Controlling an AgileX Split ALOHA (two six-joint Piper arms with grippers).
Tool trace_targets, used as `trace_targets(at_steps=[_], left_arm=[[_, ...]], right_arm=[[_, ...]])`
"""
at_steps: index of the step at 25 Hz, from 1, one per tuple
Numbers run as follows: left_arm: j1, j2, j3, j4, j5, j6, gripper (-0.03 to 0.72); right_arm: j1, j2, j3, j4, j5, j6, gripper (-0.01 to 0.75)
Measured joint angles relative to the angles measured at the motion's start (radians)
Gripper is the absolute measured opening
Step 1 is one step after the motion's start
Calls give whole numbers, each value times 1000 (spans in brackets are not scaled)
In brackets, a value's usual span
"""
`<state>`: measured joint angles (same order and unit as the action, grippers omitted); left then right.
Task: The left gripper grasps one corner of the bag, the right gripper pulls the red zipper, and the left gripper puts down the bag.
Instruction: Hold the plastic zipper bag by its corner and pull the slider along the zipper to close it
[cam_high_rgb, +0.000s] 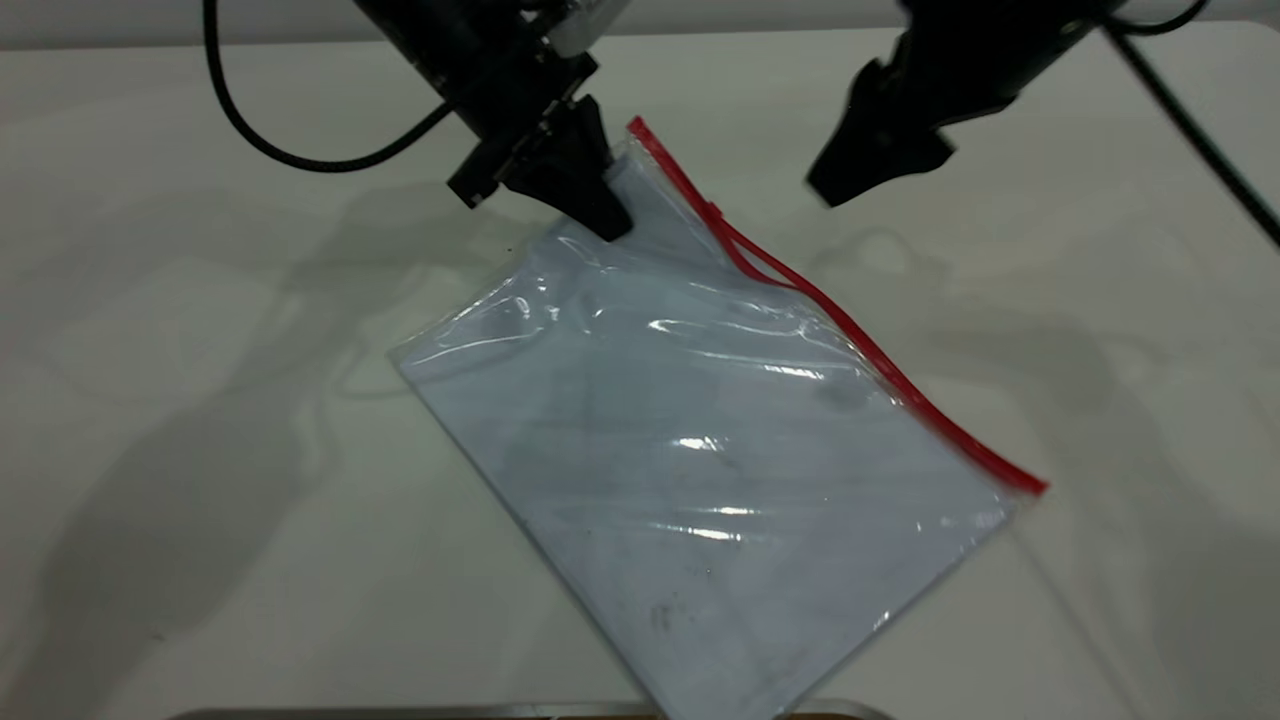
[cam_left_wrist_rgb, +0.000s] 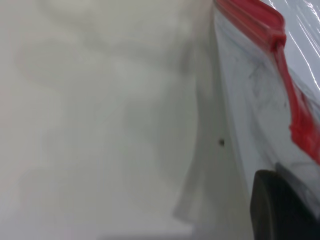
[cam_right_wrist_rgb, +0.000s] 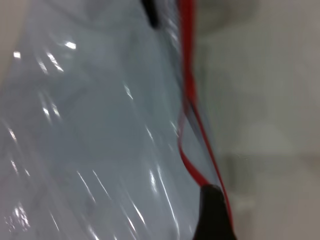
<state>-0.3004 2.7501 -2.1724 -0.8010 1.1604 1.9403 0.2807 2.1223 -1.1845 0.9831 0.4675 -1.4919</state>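
Observation:
The slider (cam_high_rgb: 714, 211) has the red zipper gaping (cam_high_rgb: 750, 259) below it, so next my right gripper takes hold of it and pulls it to the zipper's far end before my left gripper lowers the bag.
The bag (cam_high_rgb: 700, 450), a clear whitish-blue pouch, hangs tilted with its lower part on the table. Its red zipper (cam_high_rgb: 870, 350) runs along the upper right edge, and the strip is split apart just below the small slider tab (cam_high_rgb: 713, 212). My left gripper (cam_high_rgb: 610, 225) is shut on the bag's top corner beside the zipper's end. In the left wrist view one black finger (cam_left_wrist_rgb: 280, 210) presses the bag (cam_left_wrist_rgb: 250, 100) next to the zipper (cam_left_wrist_rgb: 295, 115). My right gripper (cam_high_rgb: 828, 192) hovers to the right of the zipper, apart from it, open and holding nothing. Its tip (cam_right_wrist_rgb: 212, 205) shows above the zipper (cam_right_wrist_rgb: 187, 75).
The white table (cam_high_rgb: 200, 400) lies bare to the left and right of the bag. A black cable (cam_high_rgb: 300, 155) loops from the left arm. A metal edge (cam_high_rgb: 500, 712) runs along the near side.

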Motion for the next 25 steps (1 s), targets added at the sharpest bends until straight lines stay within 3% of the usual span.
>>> trace_targets(at_steps=[7,16,20,25], left_arm=[[-16,2,0,-93,4,97,53],[-16,4,0,-151,4,107,53],[-17,4,0,-152,4,110,53],[-17,4,0,-152,4,110,53]], right_arm=[[35,48,-6,148,15,-146,572],[37,50,-6,215,19,-170,531],[37,50,-6,231,19,-173,402],[37,50,-6,242,19,-174,157]])
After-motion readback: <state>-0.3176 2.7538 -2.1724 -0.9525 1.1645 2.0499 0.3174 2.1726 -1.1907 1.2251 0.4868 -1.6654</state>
